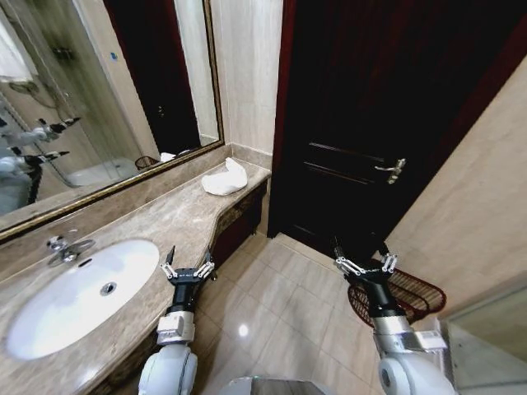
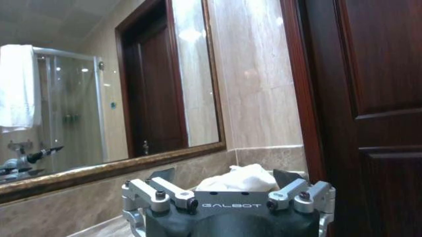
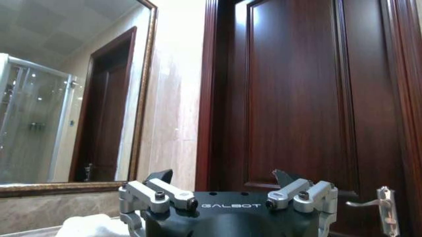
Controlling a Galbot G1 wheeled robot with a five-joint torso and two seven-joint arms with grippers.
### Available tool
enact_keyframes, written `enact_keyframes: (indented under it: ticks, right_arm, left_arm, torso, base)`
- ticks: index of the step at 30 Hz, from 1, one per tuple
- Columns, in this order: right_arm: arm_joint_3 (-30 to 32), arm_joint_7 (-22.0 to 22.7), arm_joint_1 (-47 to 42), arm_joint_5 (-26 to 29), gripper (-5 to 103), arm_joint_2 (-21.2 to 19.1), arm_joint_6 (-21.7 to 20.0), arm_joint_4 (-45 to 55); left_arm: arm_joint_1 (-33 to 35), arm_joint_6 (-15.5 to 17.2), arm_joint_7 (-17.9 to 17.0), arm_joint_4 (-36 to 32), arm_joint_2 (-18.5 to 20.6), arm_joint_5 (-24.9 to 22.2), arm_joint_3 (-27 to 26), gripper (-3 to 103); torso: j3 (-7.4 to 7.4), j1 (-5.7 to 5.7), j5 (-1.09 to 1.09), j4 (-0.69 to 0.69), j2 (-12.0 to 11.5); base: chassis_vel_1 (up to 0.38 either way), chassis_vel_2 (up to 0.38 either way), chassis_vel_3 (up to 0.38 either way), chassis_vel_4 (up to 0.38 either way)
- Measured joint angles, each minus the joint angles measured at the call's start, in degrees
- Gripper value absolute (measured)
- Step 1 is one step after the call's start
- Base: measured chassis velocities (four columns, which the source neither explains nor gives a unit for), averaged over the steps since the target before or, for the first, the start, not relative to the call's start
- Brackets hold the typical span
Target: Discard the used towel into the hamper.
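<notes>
My gripper will carry the white towel (image 1: 224, 180), which lies bunched in a loose heap (image 1: 235, 171), and I expect the towel to unfold into a long hanging drape then.
A crumpled white towel (image 1: 226, 178) lies at the far end of the marble counter (image 1: 156, 226), near the wall by the door. In the left wrist view the towel (image 2: 237, 178) sits straight ahead between the spread fingers. My left gripper (image 1: 188, 267) hangs open beside the counter's front edge, well short of the towel. The hamper (image 1: 408, 297), a dark reddish-brown openwork basket, stands on the floor at the right wall. My right gripper (image 1: 366, 263) is open in the air well above the hamper's rim, with nothing in it. A corner of the towel (image 3: 89, 226) shows in the right wrist view.
A white sink (image 1: 78, 295) with a chrome tap (image 1: 64, 248) is set in the counter at the left. A large mirror (image 1: 90, 107) runs along the wall. A dark wooden door (image 1: 370, 123) with a lever handle (image 1: 394, 169) is ahead. Tiled floor (image 1: 280, 321) lies between counter and hamper.
</notes>
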Motion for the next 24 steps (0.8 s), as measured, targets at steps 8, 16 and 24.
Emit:
enact_keyframes:
  ticks: [8,16,24]
  right_arm:
    - [0.1,0.6,0.1,-0.2,100,-0.1,0.0,-0.2]
    - [0.2,0.7,0.2,-0.1,100,-0.2,-0.1,-0.4]
    - [-0.1,0.9,0.3,-0.1,100,-0.2,-0.1,-0.6]
  left_arm:
    - [0.2,0.6,0.2,0.5,0.0,0.1,0.2,98]
    - [0.1,1.6,0.2,0.6,0.0,-1.4,0.9,95]
    - [0.0,1.7,0.2,0.7,0.0,-2.3,1.0,94]
  torso:
    - [-0.01,-0.03,0.01,0.01,0.0]
    - [-0.02,-0.05,0.00,0.00,0.0]
    - [0.00,-0.02,0.01,0.02,0.0]
  base:
    - [-0.107,0.125,0.130,-0.100]
    - [-0.132,0.124,0.114,-0.140]
    - [-0.176,0.203,0.211,-0.193]
